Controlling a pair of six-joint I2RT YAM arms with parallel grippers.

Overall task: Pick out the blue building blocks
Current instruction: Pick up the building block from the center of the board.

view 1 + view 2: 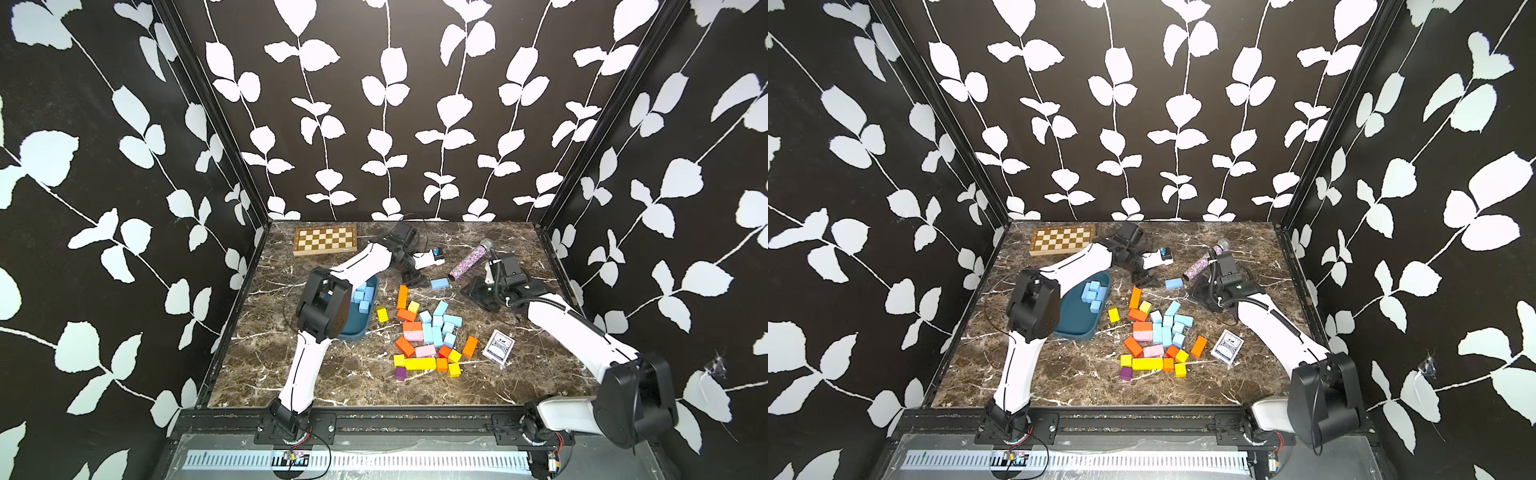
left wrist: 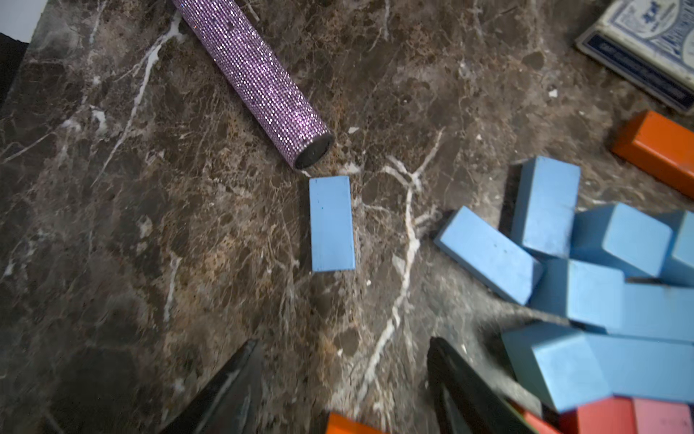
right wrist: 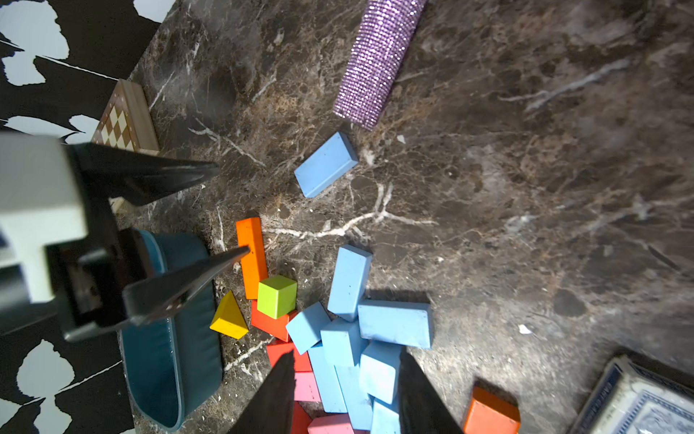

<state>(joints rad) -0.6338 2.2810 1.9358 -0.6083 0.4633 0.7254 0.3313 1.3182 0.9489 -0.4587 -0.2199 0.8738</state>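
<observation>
The left gripper's open fingers should carry on reaching forward to the lone blue block (image 1: 439, 283), which is clear of the heap and points straight at them, until they are on either side of its long sides (image 2: 332, 226).
Several blue building blocks (image 1: 440, 328) (image 1: 1169, 326) (image 3: 349, 338) lie heaped among other coloured blocks at mid-table. One blue block (image 1: 439, 283) (image 2: 332, 223) (image 3: 326, 165) lies alone behind the heap. More blue blocks (image 1: 363, 297) (image 1: 1092, 293) sit in the dark teal tray (image 1: 361, 324) (image 3: 169, 357). My left gripper (image 1: 415, 279) (image 2: 343, 345) (image 3: 233, 210) hovers open and empty just left of the lone block. My right gripper (image 1: 476, 291) (image 3: 347, 359) hangs open to the block's right, with the heap showing beyond its fingers and nothing held.
Orange (image 1: 402, 297), yellow (image 1: 419, 363), pink (image 1: 424, 351) and purple (image 1: 400, 374) blocks mix with the heap. A glittery purple microphone (image 1: 469, 262) (image 2: 255, 75) lies close behind the lone block. A card deck (image 1: 498, 347) and a chessboard (image 1: 325, 240) lie around.
</observation>
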